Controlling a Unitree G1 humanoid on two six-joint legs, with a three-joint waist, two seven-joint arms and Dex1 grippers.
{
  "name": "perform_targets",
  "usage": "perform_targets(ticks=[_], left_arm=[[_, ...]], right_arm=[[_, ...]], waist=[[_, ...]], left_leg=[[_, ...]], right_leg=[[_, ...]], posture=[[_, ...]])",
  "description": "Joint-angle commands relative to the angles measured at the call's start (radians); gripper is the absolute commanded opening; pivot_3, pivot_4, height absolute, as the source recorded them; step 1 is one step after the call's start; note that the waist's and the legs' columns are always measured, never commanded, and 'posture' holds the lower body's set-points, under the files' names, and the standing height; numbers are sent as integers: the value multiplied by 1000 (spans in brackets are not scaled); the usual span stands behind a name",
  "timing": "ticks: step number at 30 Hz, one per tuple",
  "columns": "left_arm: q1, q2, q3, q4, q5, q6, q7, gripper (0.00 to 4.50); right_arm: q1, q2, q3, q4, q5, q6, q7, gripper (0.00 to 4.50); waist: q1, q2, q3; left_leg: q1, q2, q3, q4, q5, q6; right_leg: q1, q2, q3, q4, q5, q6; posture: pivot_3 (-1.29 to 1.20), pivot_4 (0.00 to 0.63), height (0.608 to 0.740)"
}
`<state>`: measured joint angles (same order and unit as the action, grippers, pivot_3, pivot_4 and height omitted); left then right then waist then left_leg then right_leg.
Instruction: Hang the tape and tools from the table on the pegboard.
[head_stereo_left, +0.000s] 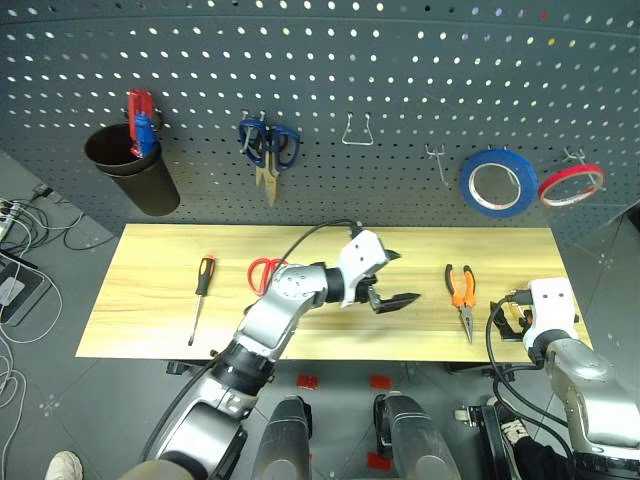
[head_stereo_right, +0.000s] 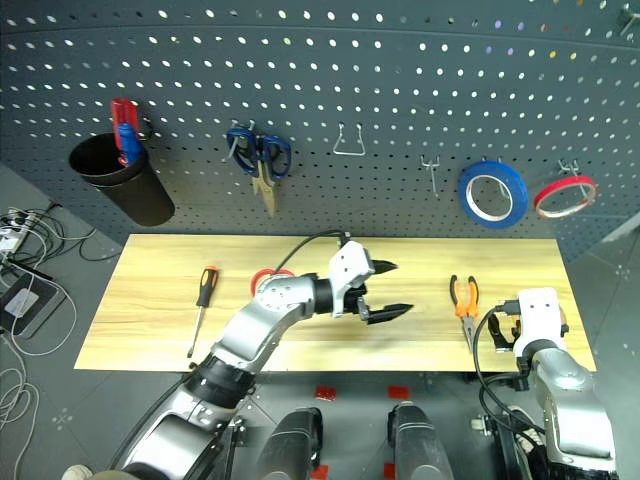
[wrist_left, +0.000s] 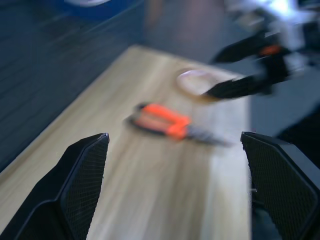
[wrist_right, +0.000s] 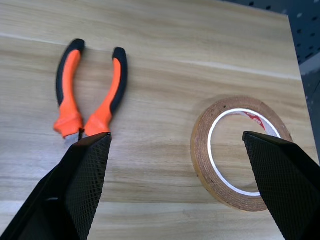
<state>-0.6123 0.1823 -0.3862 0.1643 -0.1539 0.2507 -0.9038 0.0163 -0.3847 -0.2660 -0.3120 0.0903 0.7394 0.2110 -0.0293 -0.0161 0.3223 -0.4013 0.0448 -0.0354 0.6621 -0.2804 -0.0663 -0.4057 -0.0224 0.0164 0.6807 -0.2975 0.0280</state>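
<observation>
My right gripper's open fingers are on both sides of the tan tape's side (wrist_right: 200, 146) nearest the pliers. I keep lowering them until a finger enters the tan tape's hole (wrist_right: 232, 150), then close them.
The tan tape (wrist_right: 200, 150) lies flat on the table (head_stereo_left: 140, 300) near its right end. My right gripper (wrist_right: 175, 136) hangs open just above the table between the tape and the orange-and-black pliers (wrist_right: 90, 90). My left gripper (head_stereo_left: 398, 277) is open and empty over the table's middle, pointing right toward the pliers (head_stereo_left: 461, 295). The red-handled scissors (head_stereo_left: 263, 272) lie partly hidden behind my left arm. The screwdriver (head_stereo_left: 203, 288) lies further left. The dark pegboard (head_stereo_left: 400, 60) rises behind the table.
On the pegboard hang a black cup (head_stereo_left: 135, 170) with red and blue tools, blue-handled scissors (head_stereo_left: 268, 145), a bare wire hook (head_stereo_left: 358, 130), a small hook (head_stereo_left: 437, 160), a blue tape roll (head_stereo_left: 498, 182) and a thin red roll (head_stereo_left: 571, 184). Cables (head_stereo_left: 20, 250) lie on the floor at left.
</observation>
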Motion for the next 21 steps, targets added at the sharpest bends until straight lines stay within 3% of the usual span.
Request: perform_targets(ticks=[1,12,21], left_arm=[[-84,-62,-33,149,23,-158,-74,4456],[-265,-207,-29,569,108,-484,-147,4456],[-304,-251,8,646,116,-539,-170,4456]], right_arm=[[-47,-26,-36,49,15,-4,9,4500],[-197,-41,-53,259,29,-38,0,4500],[-276,-2,-108,407,70,-36,-50,4500]], waist=[[-4,0,14],[-17,-2,86],[-21,-3,108]], left_leg=[[1,0,0,0,0,1],[-1,0,6,2,-1,2],[-1,1,9,2,-1,2]], right_leg=[[0,0,0,0,0,0],[-2,-1,1,1,1,2],[-4,-2,3,1,1,3]], posture=[[-106,424,740],[-104,488,740],[-88,505,740]])
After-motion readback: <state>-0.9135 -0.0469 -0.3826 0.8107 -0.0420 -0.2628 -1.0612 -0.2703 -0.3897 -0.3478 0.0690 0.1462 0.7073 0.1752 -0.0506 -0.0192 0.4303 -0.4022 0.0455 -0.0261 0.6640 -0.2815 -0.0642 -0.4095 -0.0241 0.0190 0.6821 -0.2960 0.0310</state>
